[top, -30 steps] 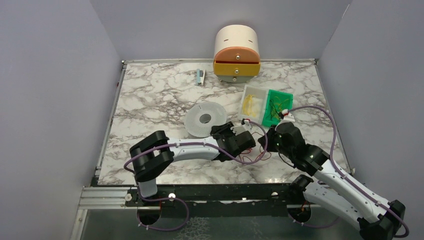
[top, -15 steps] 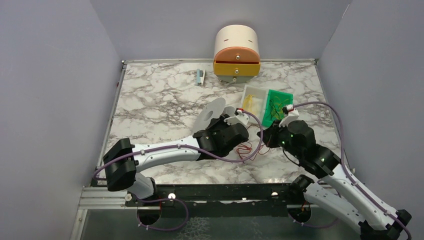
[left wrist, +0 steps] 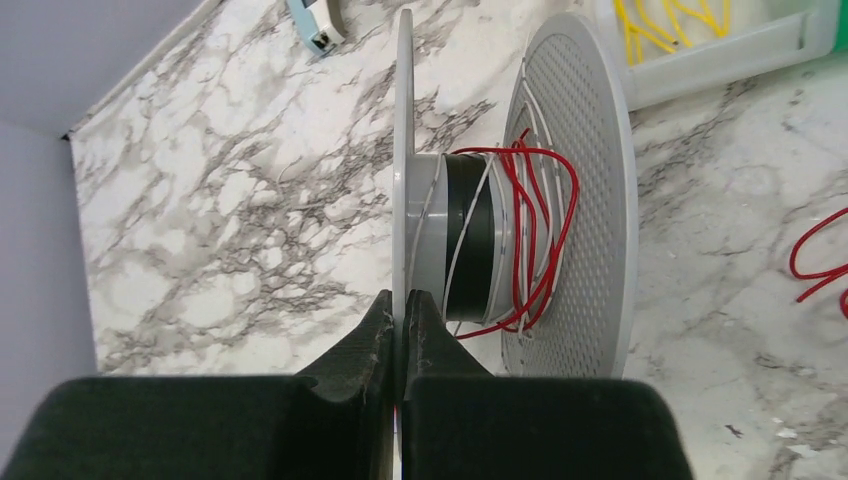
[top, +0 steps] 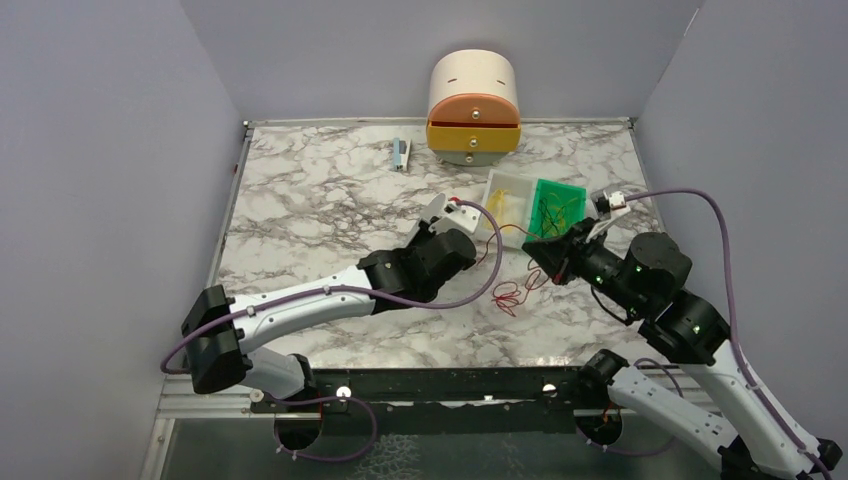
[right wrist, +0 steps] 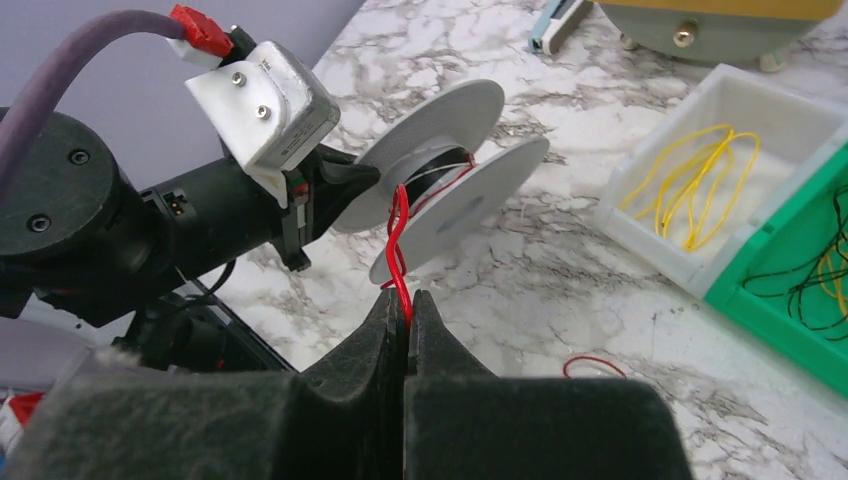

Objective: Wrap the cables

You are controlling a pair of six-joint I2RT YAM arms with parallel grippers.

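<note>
The red cable's turns (left wrist: 537, 240) are loose around the middle of the spool, so my left gripper should press the cable tight against the spool's rim (left wrist: 402, 265) before my right gripper opens.
My left gripper (left wrist: 402, 298) is shut on the thin left flange of a white spool (left wrist: 585, 150) and holds it on edge above the marble table. Red cable (left wrist: 545, 215) lies in a few loose turns round the spool's black hub, beside white wire. My right gripper (right wrist: 405, 298) is shut on the red cable (right wrist: 398, 235), which runs up from its jaws to the spool (right wrist: 462, 208). In the top view the right gripper (top: 533, 248) is just right of the left gripper (top: 464, 230). Loose red loops (top: 510, 294) lie on the table below them.
A white bin of yellow wires (top: 492, 186) and a green bin of dark wires (top: 575, 190) stand behind the grippers. A round cream and orange drawer unit (top: 473, 105) is at the back. A small blue-white object (top: 401, 153) lies left of it.
The left gripper has lifted the spool off the table, turned it on edge and moved it back and right. The right gripper has risen and moved right with the red cable.
</note>
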